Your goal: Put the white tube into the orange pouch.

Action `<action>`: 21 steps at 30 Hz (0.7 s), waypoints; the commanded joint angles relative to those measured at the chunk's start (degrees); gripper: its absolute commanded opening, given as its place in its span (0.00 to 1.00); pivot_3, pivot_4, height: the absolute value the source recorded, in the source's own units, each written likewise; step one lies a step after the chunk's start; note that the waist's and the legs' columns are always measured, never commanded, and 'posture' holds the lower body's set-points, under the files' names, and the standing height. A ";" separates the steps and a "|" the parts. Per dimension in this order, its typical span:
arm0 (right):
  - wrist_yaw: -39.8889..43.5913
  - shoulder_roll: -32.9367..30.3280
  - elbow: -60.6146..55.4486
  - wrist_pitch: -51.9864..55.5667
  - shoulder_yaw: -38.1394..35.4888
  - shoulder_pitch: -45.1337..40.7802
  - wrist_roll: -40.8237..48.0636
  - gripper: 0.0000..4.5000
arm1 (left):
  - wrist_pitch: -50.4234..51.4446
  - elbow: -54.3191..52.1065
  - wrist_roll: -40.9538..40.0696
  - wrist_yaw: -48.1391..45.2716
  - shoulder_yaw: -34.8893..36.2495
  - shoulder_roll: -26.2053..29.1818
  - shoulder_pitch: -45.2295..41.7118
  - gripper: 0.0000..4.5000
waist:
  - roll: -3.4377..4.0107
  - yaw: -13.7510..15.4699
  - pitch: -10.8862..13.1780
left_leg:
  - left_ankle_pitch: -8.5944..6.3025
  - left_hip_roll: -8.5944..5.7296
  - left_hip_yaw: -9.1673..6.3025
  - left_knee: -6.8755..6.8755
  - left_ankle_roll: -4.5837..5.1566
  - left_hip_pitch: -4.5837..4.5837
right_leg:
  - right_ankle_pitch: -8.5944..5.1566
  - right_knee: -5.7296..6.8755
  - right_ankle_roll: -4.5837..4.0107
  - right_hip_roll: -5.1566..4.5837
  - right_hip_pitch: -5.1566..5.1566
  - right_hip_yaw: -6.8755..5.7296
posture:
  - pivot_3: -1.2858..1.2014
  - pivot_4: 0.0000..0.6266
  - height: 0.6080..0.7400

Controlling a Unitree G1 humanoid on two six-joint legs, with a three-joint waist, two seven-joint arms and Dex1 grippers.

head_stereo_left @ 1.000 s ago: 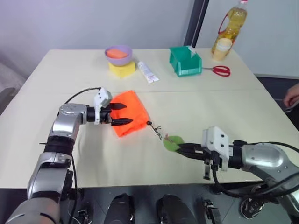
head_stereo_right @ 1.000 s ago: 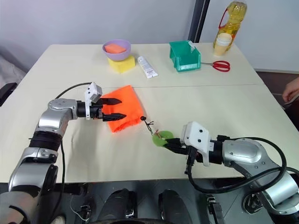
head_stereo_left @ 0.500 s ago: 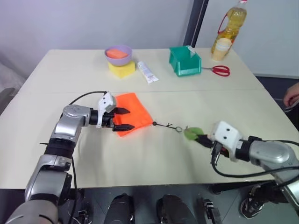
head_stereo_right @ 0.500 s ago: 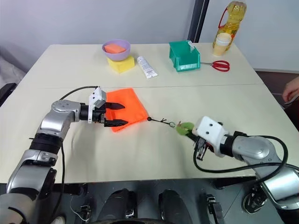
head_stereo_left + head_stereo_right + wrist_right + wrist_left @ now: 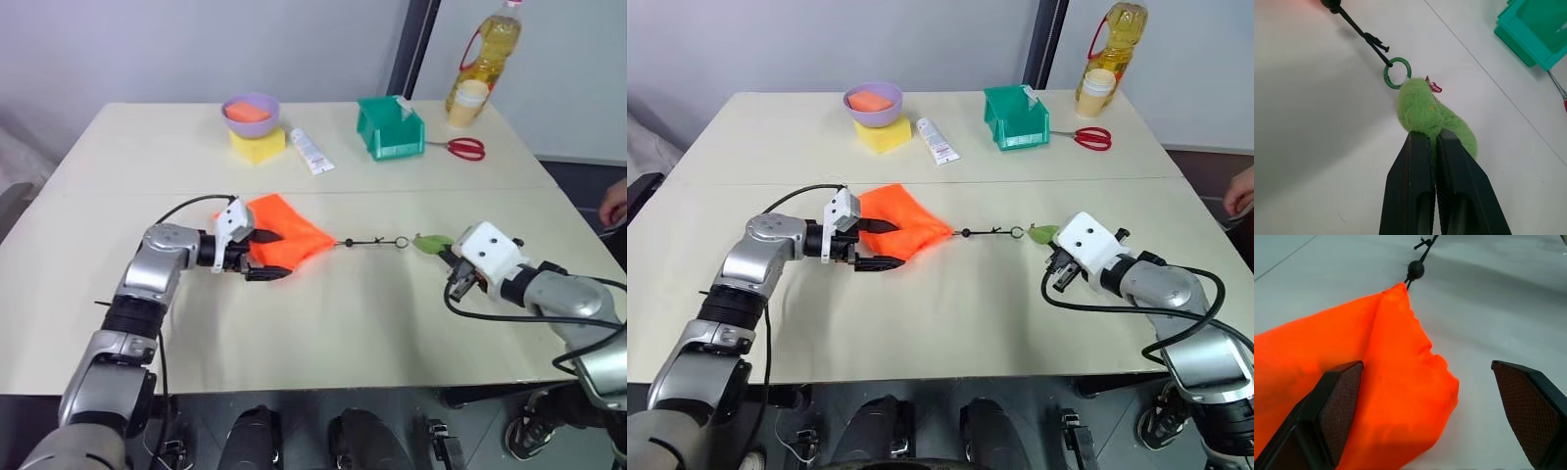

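Observation:
The orange pouch's ruffled edge [image 5: 1442, 382] is between my left gripper's fingers, short of the pointed end [image 5: 330, 242] by the black cord. Next, I move that gripper toward the cord.
The orange pouch [image 5: 291, 238] lies on the cream table [image 5: 323, 323], its right end bunched to a point. My left gripper [image 5: 265, 255] is open, its fingers straddling the pouch's left part; in the left wrist view one finger [image 5: 1334, 406] lies over the orange fabric [image 5: 1400, 377]. A thin black cord [image 5: 372, 242] runs taut from the pouch to a green ring [image 5: 1397, 72] and a fuzzy green tag [image 5: 1425, 110]. My right gripper [image 5: 1432, 134] is shut on that tag [image 5: 429, 241]. The white tube is in plain view.
At the back stand a purple bowl [image 5: 249, 109] on a yellow sponge [image 5: 258, 145], a long flat white tube [image 5: 311, 152], a green bin [image 5: 389, 127], red scissors [image 5: 463, 148] and an oil bottle [image 5: 481, 59]. A person's hand [image 5: 615, 203] shows at the right edge.
My right gripper moved right and away with the green tag, pulling the cord straight and taut. The pouch's right end gathered to a point. My left gripper shifted slightly right.

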 commanded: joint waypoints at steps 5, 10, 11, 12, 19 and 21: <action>0.84 1.08 -0.79 -1.81 0.08 -1.24 -0.79 0.00 | -5.46 3.51 1.13 2.25 -1.92 -4.34 -6.60 0.99 | 0.00 0.10 0.00 | -0.02 -0.02 0.00 0.01 0.03 0.00 | 0.01 0.00 0.02 0.00 0.01 0.00 | 0.52 0.24 1.00; 1.59 2.22 -2.11 -4.03 0.26 -2.42 -0.37 0.00 | -4.28 11.09 2.59 3.52 -3.34 -7.28 -12.87 0.99 | 0.00 -0.22 0.00 | -0.03 -0.02 0.00 0.00 0.05 0.00 | 0.01 -0.01 0.03 0.04 -0.01 0.02 | 0.52 0.24 1.00; 1.29 2.55 -2.23 -4.07 0.08 -2.82 -0.43 0.00 | -3.29 11.93 2.68 4.14 -3.52 -7.84 -13.72 0.99 | 0.00 -0.34 0.00 | -0.02 -0.02 0.02 -0.01 0.04 0.00 | 0.01 -0.01 0.03 0.05 -0.02 0.04 | 0.52 0.24 1.00; 1.10 2.75 -2.33 -4.06 -0.10 -3.09 -0.54 0.00 | -1.32 11.92 1.89 4.24 -3.23 -8.43 -14.22 0.99 | 0.00 -0.37 0.00 | 0.00 -0.01 0.02 -0.02 0.00 0.00 | 0.01 -0.01 0.03 0.06 -0.02 0.05 | 0.52 0.24 1.00; 1.04 2.85 -3.23 -4.15 -0.96 -2.97 -0.87 0.00 | 22.31 -3.84 -8.45 7.24 0.28 -10.36 -6.62 0.99 | 0.01 -0.36 0.00 | 0.02 0.01 0.02 -0.04 -0.04 -0.02 | 0.01 -0.02 0.03 0.04 -0.06 0.05 | 0.52 0.24 1.00; 0.99 3.02 -3.52 -4.25 -1.10 -3.22 -0.71 0.00 | 26.36 -8.83 -10.28 8.86 1.08 -9.76 -2.79 0.99 | 0.03 -0.44 -0.02 | 0.03 0.02 0.01 -0.04 -0.05 -0.01 | 0.01 -0.01 0.03 0.04 -0.04 0.06 | 0.52 0.24 1.00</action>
